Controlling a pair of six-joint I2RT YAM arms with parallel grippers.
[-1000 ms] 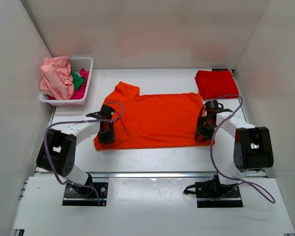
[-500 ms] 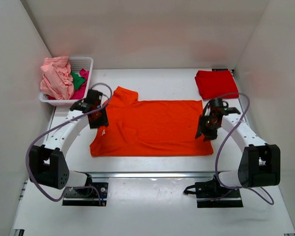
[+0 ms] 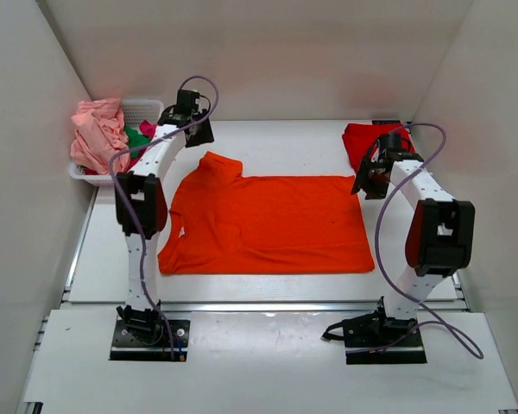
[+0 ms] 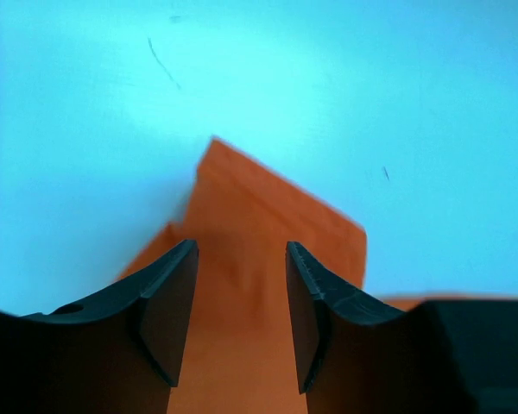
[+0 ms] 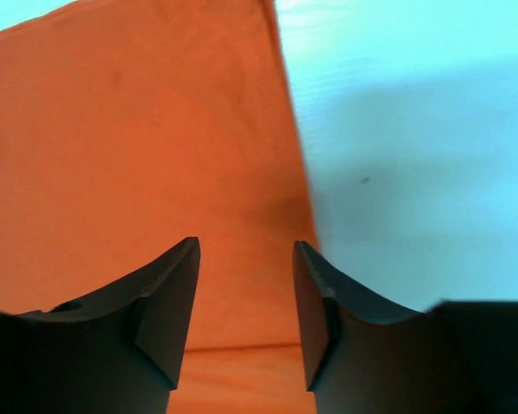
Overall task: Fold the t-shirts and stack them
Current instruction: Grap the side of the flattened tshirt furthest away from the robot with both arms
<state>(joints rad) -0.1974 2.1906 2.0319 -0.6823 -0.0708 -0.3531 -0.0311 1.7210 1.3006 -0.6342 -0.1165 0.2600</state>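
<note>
The sleeve [image 3: 217,169] sticks out past the orange t-shirt's far edge [image 3: 298,177], so it will reach about as far as the near edge when I fold it over.
The bright orange t-shirt [image 3: 268,224] lies spread flat in the middle of the table, its collar end to the left. My left gripper [image 3: 197,136] hangs open above the table just behind the shirt's far-left sleeve [image 4: 259,216], which shows between and beyond its jaws [image 4: 241,250]. My right gripper [image 3: 369,183] is open over the shirt's far-right corner, with orange cloth [image 5: 138,129] under its jaws [image 5: 246,246] and nothing held. A folded red t-shirt [image 3: 375,145] lies at the back right. Pink [image 3: 99,138], green [image 3: 136,140] and magenta [image 3: 147,129] t-shirts fill the basket.
The white mesh basket [image 3: 147,108] stands at the back left, close to my left arm's wrist. White walls enclose the table on three sides. Bare tabletop [image 3: 276,142] runs behind the orange shirt, and a strip [image 3: 268,285] lies in front of it.
Both grippers have moved from the shirt's near side toward the back; the left one went past the sleeve and opened wider. The orange shirt now lies flatter, reaching further left and forward.
</note>
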